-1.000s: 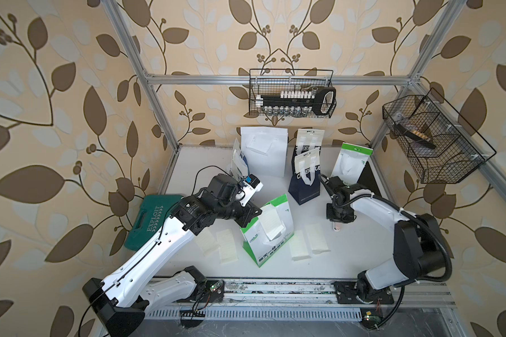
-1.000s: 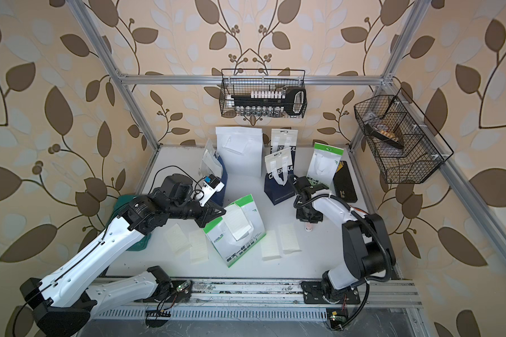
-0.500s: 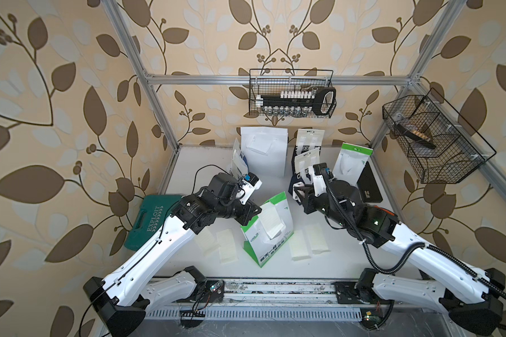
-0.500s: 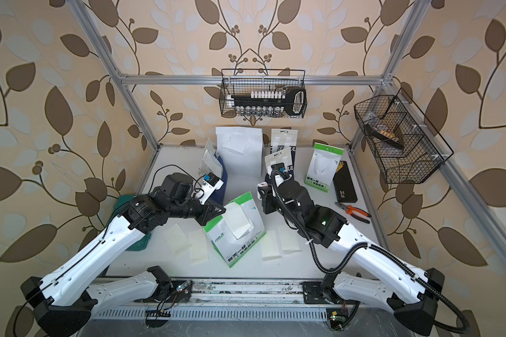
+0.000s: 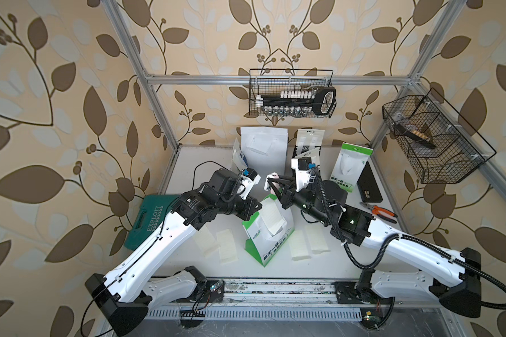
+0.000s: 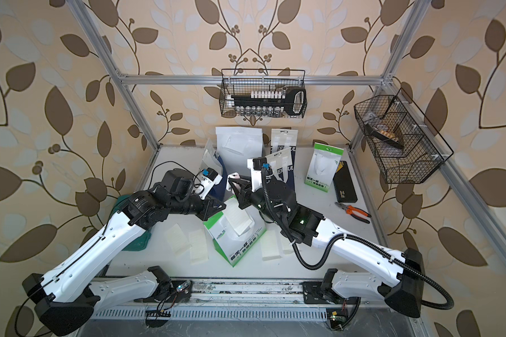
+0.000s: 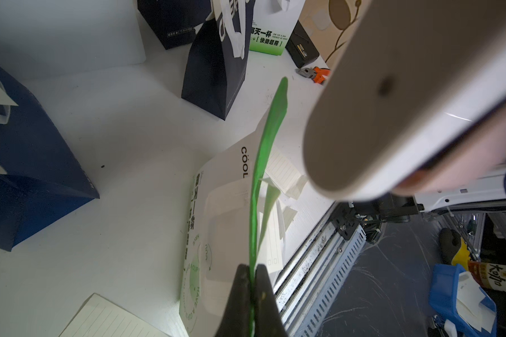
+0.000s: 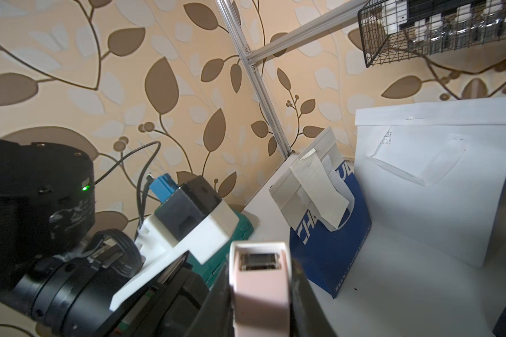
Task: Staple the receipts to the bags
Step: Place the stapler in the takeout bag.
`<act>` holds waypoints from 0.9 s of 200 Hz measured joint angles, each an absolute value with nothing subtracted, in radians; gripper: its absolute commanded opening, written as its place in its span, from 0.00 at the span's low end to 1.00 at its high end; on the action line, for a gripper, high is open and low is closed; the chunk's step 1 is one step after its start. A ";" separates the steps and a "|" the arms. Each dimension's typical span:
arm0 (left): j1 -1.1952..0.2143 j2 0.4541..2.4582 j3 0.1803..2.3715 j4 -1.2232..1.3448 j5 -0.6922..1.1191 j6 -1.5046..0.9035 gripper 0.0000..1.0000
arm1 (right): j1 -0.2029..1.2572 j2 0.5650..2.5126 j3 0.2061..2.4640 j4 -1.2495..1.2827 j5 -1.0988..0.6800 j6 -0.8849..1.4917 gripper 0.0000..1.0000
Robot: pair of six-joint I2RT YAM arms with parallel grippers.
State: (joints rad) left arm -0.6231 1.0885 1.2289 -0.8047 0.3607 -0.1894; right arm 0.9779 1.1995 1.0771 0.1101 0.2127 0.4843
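Note:
The bag's top edge (image 5: 273, 197) is held upright below the stapler by my left gripper, so my right gripper keeps lowering the stapler and lets go of it on the receipt (image 5: 272, 216).
A white-and-green bag (image 5: 270, 236) leans at the table's middle, with a receipt (image 5: 272, 218) lying against its upper face. My left gripper (image 5: 256, 207) is shut on the bag's green top edge (image 7: 268, 140), pinching it between both fingers (image 7: 240, 291). My right gripper (image 5: 275, 189) is shut on a pink-and-white stapler (image 5: 270, 182), which hovers just above and behind the bag's top, its nose toward my left wrist. In the right wrist view the stapler (image 8: 259, 286) sits between the jaws. Several loose receipts (image 5: 227, 245) (image 5: 298, 243) lie flat on both sides of the bag.
Standing along the back are a plain white bag (image 5: 263, 146), a blue bag (image 8: 330, 239) with a receipt (image 8: 319, 183) on it, navy bags (image 5: 308, 143) and another white-and-green bag (image 5: 352, 163). A teal case (image 5: 149, 218) lies left; pliers (image 5: 379, 210) and a black box (image 5: 368, 183) lie right.
My right arm has swung left from the navy bag's side, carrying the stapler over to the top of the held bag. The left arm has barely moved.

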 measured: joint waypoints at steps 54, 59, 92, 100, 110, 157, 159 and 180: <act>-0.623 1.089 1.229 -0.805 0.359 -0.210 0.00 | 1.014 1.249 1.077 0.116 0.220 0.490 0.00; -0.623 1.089 1.229 -0.805 0.359 -0.212 0.00 | 1.018 1.252 1.077 0.116 0.221 0.489 0.00; -0.623 1.087 1.229 -0.805 0.358 -0.214 0.00 | 1.037 1.265 1.077 0.115 0.236 0.481 0.00; -0.623 1.087 1.229 -0.805 0.358 -0.214 0.00 | 1.040 1.267 1.077 0.114 0.237 0.479 0.00; -0.623 1.086 1.229 -0.805 0.357 -0.214 0.00 | 1.045 1.269 1.077 0.113 0.240 0.478 0.00; -0.623 1.079 1.229 -0.805 0.353 -0.214 0.00 | 1.057 1.269 1.077 0.092 0.262 0.463 0.00; -0.623 1.079 1.229 -0.805 0.353 -0.214 0.00 | 1.058 1.269 1.077 0.092 0.263 0.463 0.00; -0.623 1.074 1.229 -0.805 0.348 -0.214 0.00 | 1.061 1.269 1.075 0.083 0.278 0.448 0.00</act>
State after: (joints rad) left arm -0.6231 1.0740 1.2289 -0.8055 0.3485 -0.2142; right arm 1.0607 1.2686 1.0752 0.0834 0.2779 0.4477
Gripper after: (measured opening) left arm 0.048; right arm 0.260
